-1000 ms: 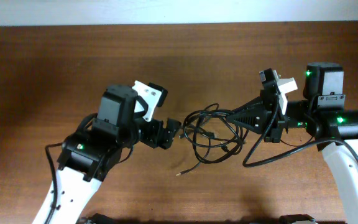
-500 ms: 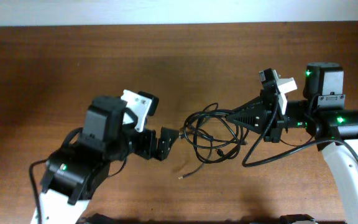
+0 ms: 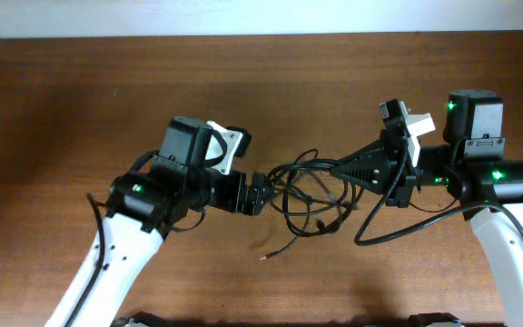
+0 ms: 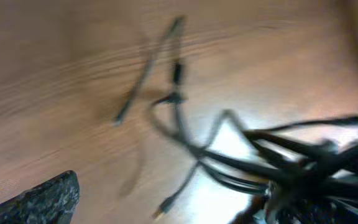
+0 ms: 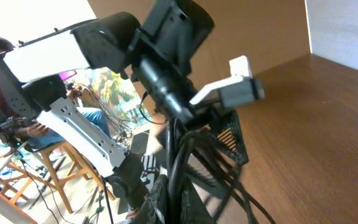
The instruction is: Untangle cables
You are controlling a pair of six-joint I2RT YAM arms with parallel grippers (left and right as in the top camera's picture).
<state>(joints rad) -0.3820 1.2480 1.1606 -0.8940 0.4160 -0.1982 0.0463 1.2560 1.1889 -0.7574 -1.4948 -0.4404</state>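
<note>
Several crossed strands of cable [image 4: 284, 165] are bunched over my left gripper's finger, so my left gripper should first back clear, then pull one cable out while my right gripper holds the bundle.
A tangle of thin black cables [image 3: 311, 202] hangs above the wooden table [image 3: 107, 100] between the two arms. One loose end with a plug [image 3: 263, 256] trails toward the front. My right gripper [image 3: 341, 170] is shut on a bundle of the cables at the tangle's right side; in the right wrist view the strands [image 5: 188, 155] run out from between its fingers [image 5: 171, 199]. My left gripper [image 3: 260, 193] is open at the tangle's left edge. The left wrist view is blurred: cables [image 4: 291, 165] fill the right, and one finger of the left gripper [image 4: 166, 218] shows at the lower left.
A thicker black cable [image 3: 398, 227] hangs in a loop from the right gripper and runs back over the right arm. The table's back edge meets a white wall [image 3: 261, 14]. The left arm's body [image 5: 123, 37] reaches from the left to the middle of the right wrist view, with a seated person and wooden stools in the background.
The left arm drew back to the left, then came forward to the right, and its gripper now sits at the tangle's left edge. The right arm and its held cables stayed put.
</note>
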